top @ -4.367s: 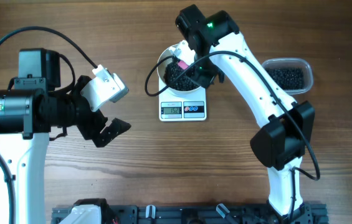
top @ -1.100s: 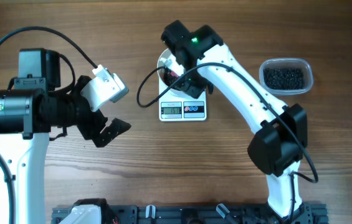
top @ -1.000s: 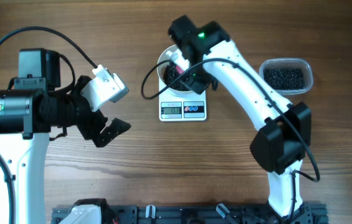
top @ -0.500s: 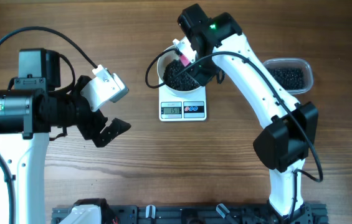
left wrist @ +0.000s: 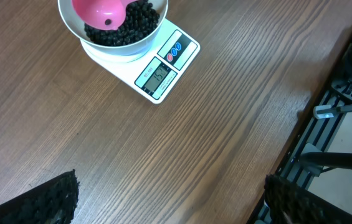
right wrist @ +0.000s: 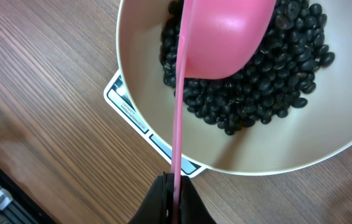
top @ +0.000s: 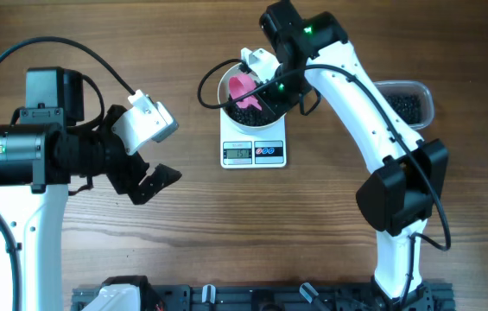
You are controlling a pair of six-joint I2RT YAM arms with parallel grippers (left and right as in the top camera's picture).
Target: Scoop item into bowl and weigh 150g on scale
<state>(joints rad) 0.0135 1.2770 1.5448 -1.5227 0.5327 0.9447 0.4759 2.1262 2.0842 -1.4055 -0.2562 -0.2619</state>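
Note:
I should dip the pink scoop into the bowl's black beans (top: pixel 250 116) with my right gripper and lift some out, because the scale's display (top: pixel 238 154) shows slightly over 150g.
The white bowl (top: pixel 224 86) stands on the small white scale (top: pixel 254 153), partly filled with the item, black beans (top: pixel 248 111). My right gripper (right wrist: pixel 174 190) is shut on the thin handle of a pink scoop (right wrist: pixel 225 31), whose cup hangs over the beans (right wrist: pixel 269 93) inside the bowl (right wrist: pixel 144 74). One bean shows on the cup. In the left wrist view the bowl (left wrist: pixel 70 25), scoop (left wrist: pixel 98 11) and scale (left wrist: pixel 163 68) sit at the top left. My left gripper (left wrist: pixel 169 199) is open over bare wood, far left of the scale, holding nothing.
A clear plastic tub (top: pixel 408 104) of black beans stands at the right of the scale, partly behind my right arm. A black rail (top: pixel 269 298) runs along the table's front edge. Cables loop beside the bowl's left.
My right gripper has turned, tilting the pink scoop, so its cup now shows over the bowl. The left arm has not moved.

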